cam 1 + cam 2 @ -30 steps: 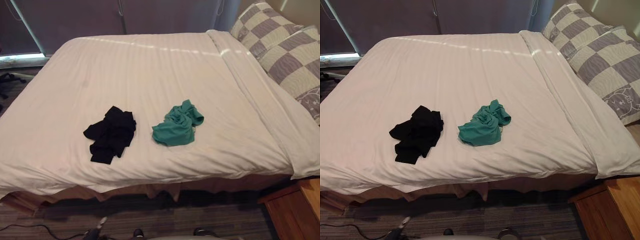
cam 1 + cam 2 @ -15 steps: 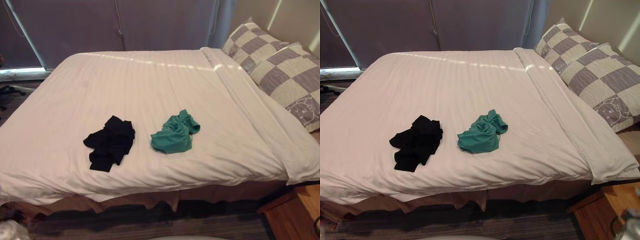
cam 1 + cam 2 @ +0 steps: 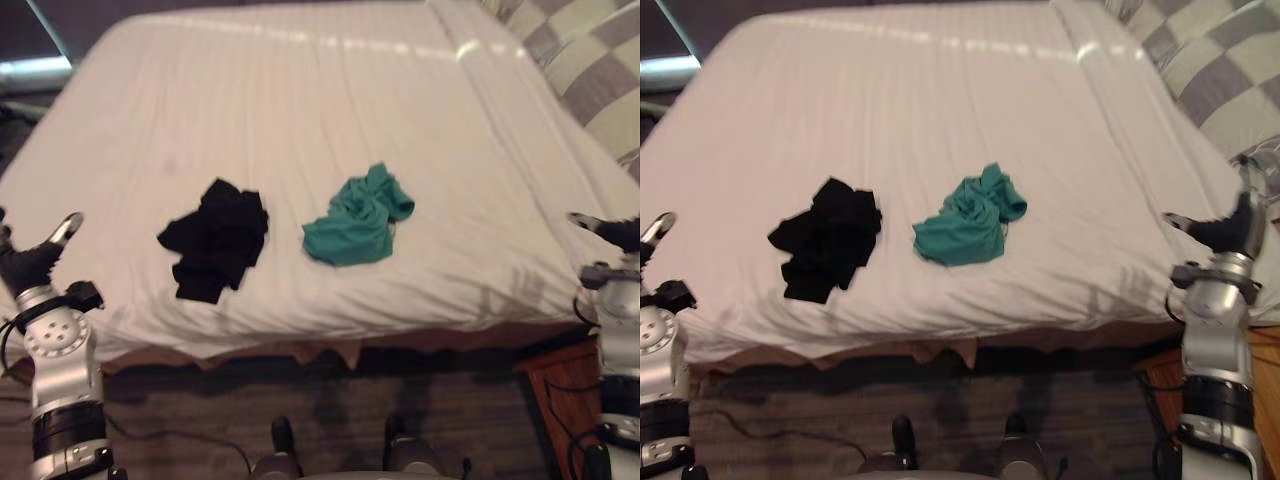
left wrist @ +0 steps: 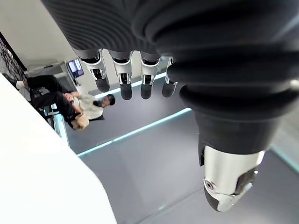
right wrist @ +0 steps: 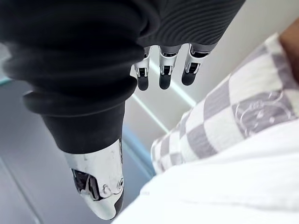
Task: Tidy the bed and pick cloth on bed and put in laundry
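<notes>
The green cloth [image 3: 350, 238] should stay in a bunch rather than hang down long when I carry it, because its twisted folds [image 3: 368, 204] are gathered in a compact heap.
A crumpled black cloth [image 3: 214, 238] and a crumpled green cloth [image 3: 357, 219] lie side by side near the front edge of the bed's white duvet [image 3: 300, 110]. My left hand [image 3: 28, 262] is raised at the bed's front left corner, fingers straight and holding nothing; its fingers [image 4: 122, 74] also show in the left wrist view. My right hand [image 3: 1226, 228] is up at the bed's right side, open and apart from both cloths, with its fingers [image 5: 161, 70] seen in the right wrist view.
Grey-and-white checked pillows [image 3: 1220, 80] lie at the bed's head on the right. A wooden bedside table [image 3: 560, 400] stands at the lower right. Dark striped carpet [image 3: 300, 410] runs along the bed's front edge. People [image 4: 70, 100] sit far off in the left wrist view.
The camera has tilted down and closer to the bed. Both arms have risen into view at the bed's front corners. The cloths lie where they were.
</notes>
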Controlling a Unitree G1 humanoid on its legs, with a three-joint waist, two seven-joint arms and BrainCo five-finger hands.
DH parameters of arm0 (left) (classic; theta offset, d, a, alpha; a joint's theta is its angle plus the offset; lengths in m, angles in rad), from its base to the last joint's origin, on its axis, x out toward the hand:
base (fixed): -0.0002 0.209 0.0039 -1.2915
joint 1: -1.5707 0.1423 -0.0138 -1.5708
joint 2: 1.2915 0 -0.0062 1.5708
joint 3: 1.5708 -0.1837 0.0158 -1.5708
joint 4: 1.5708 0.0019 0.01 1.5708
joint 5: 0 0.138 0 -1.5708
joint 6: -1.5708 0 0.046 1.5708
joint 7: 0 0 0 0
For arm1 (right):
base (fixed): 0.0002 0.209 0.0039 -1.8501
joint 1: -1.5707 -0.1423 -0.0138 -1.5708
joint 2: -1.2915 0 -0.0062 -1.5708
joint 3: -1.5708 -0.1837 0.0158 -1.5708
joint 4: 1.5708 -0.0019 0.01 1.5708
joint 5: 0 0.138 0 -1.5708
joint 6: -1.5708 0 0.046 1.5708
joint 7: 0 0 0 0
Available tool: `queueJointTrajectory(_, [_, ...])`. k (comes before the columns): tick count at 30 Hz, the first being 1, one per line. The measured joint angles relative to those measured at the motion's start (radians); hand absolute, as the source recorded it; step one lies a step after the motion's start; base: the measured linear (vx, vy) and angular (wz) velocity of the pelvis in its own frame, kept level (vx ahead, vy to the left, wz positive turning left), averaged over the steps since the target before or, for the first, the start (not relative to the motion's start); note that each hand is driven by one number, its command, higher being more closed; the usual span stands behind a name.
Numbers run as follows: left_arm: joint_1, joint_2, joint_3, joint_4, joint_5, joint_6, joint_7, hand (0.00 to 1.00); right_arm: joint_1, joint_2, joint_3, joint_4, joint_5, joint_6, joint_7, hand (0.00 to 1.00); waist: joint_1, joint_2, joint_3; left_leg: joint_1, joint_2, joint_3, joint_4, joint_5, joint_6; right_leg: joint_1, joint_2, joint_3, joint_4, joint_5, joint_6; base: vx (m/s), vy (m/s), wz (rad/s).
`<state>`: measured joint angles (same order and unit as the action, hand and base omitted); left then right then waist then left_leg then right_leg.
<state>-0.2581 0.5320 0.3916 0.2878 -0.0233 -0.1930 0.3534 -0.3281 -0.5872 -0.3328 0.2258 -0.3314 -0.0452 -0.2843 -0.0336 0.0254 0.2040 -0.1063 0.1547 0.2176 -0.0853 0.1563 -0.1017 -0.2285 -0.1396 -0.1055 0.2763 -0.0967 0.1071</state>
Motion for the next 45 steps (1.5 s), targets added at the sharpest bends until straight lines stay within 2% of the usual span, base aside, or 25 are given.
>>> queueJointTrajectory(4, [-0.198, 0.008, -0.11, 0.114, 0.037, 0.028, -0.024, 0.0, -0.077, -0.005, 0.041, 0.005, -0.003, -0.012, 0.0, 0.0, 0.0, -0.015, 0.1, -0.135, 0.0, -0.054, 0.101, 0.0, 0.001, -0.091, -0.021, -0.049, 0.089, -0.024, -0.016, -0.09, -0.025, 0.43])
queueJointTrajectory(5, [-0.243, 0.015, -0.139, 0.151, 0.047, 0.036, -0.026, 0.0, -0.101, -0.007, 0.058, 0.005, -0.003, -0.018, -0.001, 0.0, -0.001, -0.016, 0.118, -0.169, -0.001, -0.06, 0.103, 0.01, 0.011, -0.13, -0.027, -0.057, 0.12, -0.035, -0.019, -0.12, -0.047, 0.32])
queueJointTrajectory(9, [-0.357, 0.073, -0.188, 0.253, 0.076, 0.064, -0.027, 0.0, -0.132, -0.007, 0.108, 0.003, -0.003, -0.026, -0.005, 0.0, 0.0, -0.018, 0.165, -0.237, -0.002, -0.047, 0.097, 0.033, 0.034, -0.219, -0.036, -0.058, 0.169, -0.045, -0.023, -0.07, -0.064, 0.1])
queueJointTrajectory(11, [-0.415, 0.094, -0.194, 0.256, 0.085, 0.075, -0.026, 0.0, -0.13, -0.007, 0.116, -0.004, -0.003, -0.026, -0.005, 0.0, 0.0, -0.018, 0.188, -0.26, -0.004, -0.036, 0.081, 0.053, 0.03, -0.254, -0.038, -0.054, 0.176, -0.038, -0.023, 0.0, -0.04, 0.0])
queueJointTrajectory(13, [-0.453, 0.103, -0.2, 0.256, 0.098, 0.079, -0.025, 0.0, -0.126, -0.007, 0.116, -0.037, -0.003, -0.027, -0.006, 0.0, 0.003, -0.018, 0.192, -0.284, -0.003, -0.012, 0.073, 0.061, 0.039, -0.288, -0.038, -0.046, 0.176, -0.029, -0.023, 0.02, -0.021, -0.09])
queueJointTrajectory(15, [-0.519, 0.111, -0.244, 0.255, 0.126, 0.087, -0.024, 0.0, -0.099, -0.005, 0.12, -0.122, -0.003, -0.044, -0.009, 0.0, 0.006, -0.019, 0.197, -0.308, 0.009, 0.075, 0.048, 0.076, 0.039, -0.334, -0.037, -0.028, 0.171, -0.018, -0.022, 0.05, -0.026, -0.13])
queueJointTrajectory(17, [-0.576, 0.11, -0.284, 0.255, 0.145, 0.095, -0.024, 0.0, -0.091, -0.004, 0.139, -0.188, -0.001, -0.064, -0.01, 0.0, -0.004, -0.019, 0.225, -0.317, 0.03, 0.157, 0.05, 0.079, 0.042, -0.339, -0.035, -0.028, 0.151, -0.003, -0.019, 0.05, -0.048, -0.11])
queueJointTrajectory(18, [-0.611, 0.11, -0.313, 0.255, 0.154, 0.098, -0.025, 1.0, -0.089, -0.003, 0.153, -0.234, 0.003, -0.073, -0.013, 0.0, -0.005, -0.022, 0.23, -0.333, 0.039, 0.177, 0.05, 0.079, 0.042, -0.358, -0.033, -0.022, 0.136, 0.011, -0.018, 0.05, -0.057, -0.21])
queueJointTrajectory(21, [-0.699, 0.098, -0.362, 0.257, 0.166, 0.11, -0.025, 1.0, -0.092, 0.005, 0.192, -0.305, 0.009, -0.106, -0.02, 0.0, -0.006, -0.023, 0.233, -0.378, 0.051, 0.24, 0.05, 0.079, 0.042, -0.398, -0.019, 0.002, 0.077, 0.056, -0.014, 0.06, -0.008, -0.31])
queueJointTrajectory(26, [-0.772, 0.057, -0.399, 0.269, 0.237, 0.124, -0.021, 1.0, -0.095, 0.035, 0.256, -0.365, 0.009, -0.107, -0.019, 0.0, -0.008, -0.026, 0.235, -0.374, 0.08, 0.371, 0.05, 0.079, 0.042, -0.397, 0.001, 0.025, 0.027, 0.093, -0.021, 0.07, -0.001, -0.25])
queueJointTrajectory(32, [-0.78, -0.003, -0.423, 0.334, 0.348, 0.131, -0.05, 1.0, -0.102, 0.036, 0.288, -0.422, -0.004, -0.106, -0.019, 0.0, -0.009, -0.027, 0.235, -0.305, 0.092, 0.423, 0.048, 0.079, 0.042, -0.333, 0.014, 0.031, 0.003, 0.1, -0.024, 0.08, -0.038, -0.14])
queueJointTrajectory(35, [-0.744, -0.054, -0.425, 0.333, 0.362, 0.126, -0.071, 1.0, -0.13, 0.036, 0.308, -0.453, -0.034, -0.106, -0.017, 0.0, -0.007, -0.027, 0.235, -0.288, 0.09, 0.418, 0.048, 0.079, 0.042, -0.31, 0.012, 0.025, -0.002, 0.099, -0.023, 0.06, -0.033, 0.04])
queueJointTrajectory(40, [-0.629, -0.121, -0.422, 0.275, 0.332, 0.087, -0.071, 1.0, -0.213, 0.042, 0.344, -0.399, -0.045, -0.104, -0.017, 0.0, -0.002, -0.024, 0.234, -0.278, 0.078, 0.378, 0.049, 0.079, 0.042, -0.279, -0.005, -0.007, 0.003, 0.082, -0.011, 0.03, -0.043, 0.19])
queueJointTrajectory(43, [-0.451, -0.178, -0.421, 0.141, 0.228, 0.027, -0.072, 1.0, -0.267, 0.04, 0.343, -0.282, -0.044, -0.098, -0.016, 0.0, 0.004, -0.02, 0.232, -0.278, 0.059, 0.325, 0.049, 0.079, 0.042, -0.269, -0.029, -0.038, 0.042, 0.045, -0.009, 0.03, -0.051, 0.37])
queueJointTrajectory(45, [-0.338, -0.202, -0.423, 0.063, 0.189, -0.003, -0.095, 1.0, -0.288, 0.028, 0.343, -0.196, -0.044, -0.093, -0.015, 0.0, 0.02, -0.011, 0.226, -0.28, 0.047, 0.297, 0.047, 0.081, 0.044, -0.268, -0.039, -0.058, 0.07, 0.027, -0.008, 0.04, -0.041, 0.36])
